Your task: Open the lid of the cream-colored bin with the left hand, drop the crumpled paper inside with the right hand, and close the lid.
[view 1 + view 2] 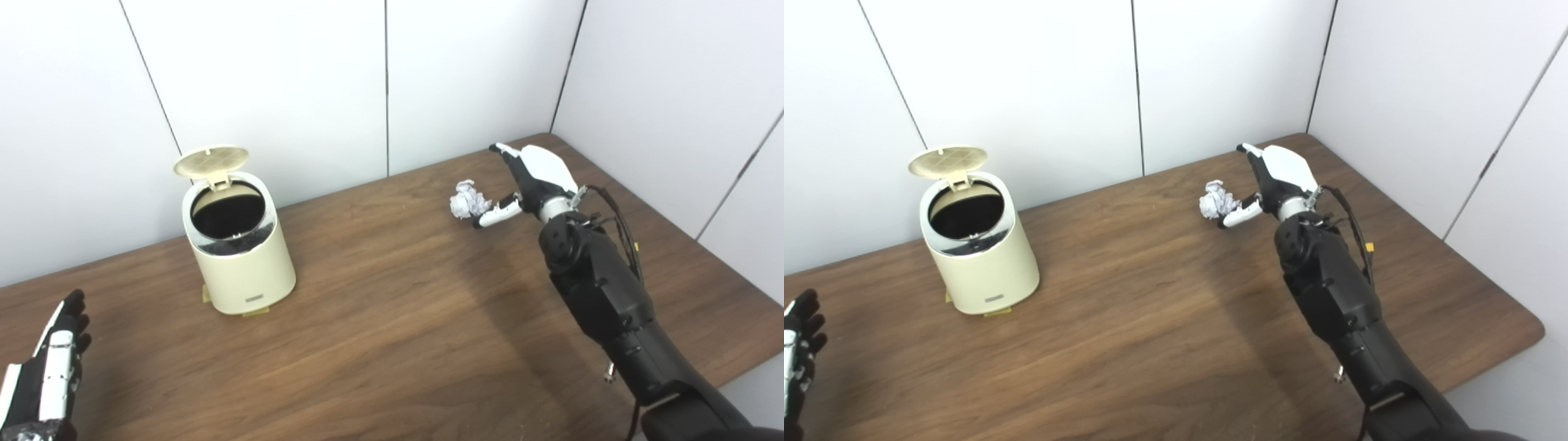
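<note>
The round lid (211, 160) is joined to the bin's back rim by a hinge (218, 180), so it will swing down flat over the bin's opening when I shut it.
The cream-colored bin (242, 266) stands on the left part of the wooden table (392, 318). Its round lid (211, 160) is flipped up and back, and the dark inside shows. The crumpled white paper (468, 199) lies on the table at the back right. My right hand (530, 180) is open just right of the paper, fingers stretched out above it and thumb close beside it, not holding it. My left hand (52, 367) is open and empty near the table's front left corner, well away from the bin.
White wall panels close off the back and the right side. The table's right edge (1519, 343) runs close to my right arm. Bare wood lies between the bin and the paper.
</note>
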`<action>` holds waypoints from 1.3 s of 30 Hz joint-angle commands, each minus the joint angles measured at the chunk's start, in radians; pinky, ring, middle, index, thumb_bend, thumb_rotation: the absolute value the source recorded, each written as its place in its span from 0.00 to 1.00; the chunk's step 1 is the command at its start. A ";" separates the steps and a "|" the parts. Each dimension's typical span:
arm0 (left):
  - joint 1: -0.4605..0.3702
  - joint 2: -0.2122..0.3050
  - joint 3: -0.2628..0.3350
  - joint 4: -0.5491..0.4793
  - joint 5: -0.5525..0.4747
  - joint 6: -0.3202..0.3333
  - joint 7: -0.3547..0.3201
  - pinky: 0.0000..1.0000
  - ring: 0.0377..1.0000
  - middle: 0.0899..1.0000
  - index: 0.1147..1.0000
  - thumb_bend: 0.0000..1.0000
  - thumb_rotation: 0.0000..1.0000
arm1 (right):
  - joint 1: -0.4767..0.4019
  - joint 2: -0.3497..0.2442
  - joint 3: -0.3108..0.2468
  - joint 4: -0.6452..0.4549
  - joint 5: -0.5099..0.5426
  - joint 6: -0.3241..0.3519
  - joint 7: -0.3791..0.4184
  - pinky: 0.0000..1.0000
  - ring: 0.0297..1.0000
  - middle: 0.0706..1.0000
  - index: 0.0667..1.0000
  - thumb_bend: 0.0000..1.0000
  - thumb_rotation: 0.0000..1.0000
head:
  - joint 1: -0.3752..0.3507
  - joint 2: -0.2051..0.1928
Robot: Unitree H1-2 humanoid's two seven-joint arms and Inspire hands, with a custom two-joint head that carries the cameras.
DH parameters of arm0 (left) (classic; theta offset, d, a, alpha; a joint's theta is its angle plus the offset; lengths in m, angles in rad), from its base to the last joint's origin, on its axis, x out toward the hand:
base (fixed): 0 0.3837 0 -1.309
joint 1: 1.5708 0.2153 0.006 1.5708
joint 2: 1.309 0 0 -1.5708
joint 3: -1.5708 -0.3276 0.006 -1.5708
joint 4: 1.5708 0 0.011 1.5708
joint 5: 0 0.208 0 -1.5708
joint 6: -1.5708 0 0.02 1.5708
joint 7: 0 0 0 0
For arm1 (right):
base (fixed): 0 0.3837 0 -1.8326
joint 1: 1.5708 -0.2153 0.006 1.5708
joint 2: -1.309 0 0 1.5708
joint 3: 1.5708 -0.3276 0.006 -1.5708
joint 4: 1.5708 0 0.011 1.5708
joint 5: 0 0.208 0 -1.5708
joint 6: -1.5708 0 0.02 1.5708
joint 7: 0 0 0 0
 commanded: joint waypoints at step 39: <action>-0.014 0.028 0.003 -0.152 -0.120 0.125 -0.029 1.00 1.00 1.00 1.00 0.36 0.94 | -0.193 -0.061 0.130 0.202 0.127 -0.033 -0.126 0.64 0.71 0.77 0.74 0.88 0.15 | 0.026 0.033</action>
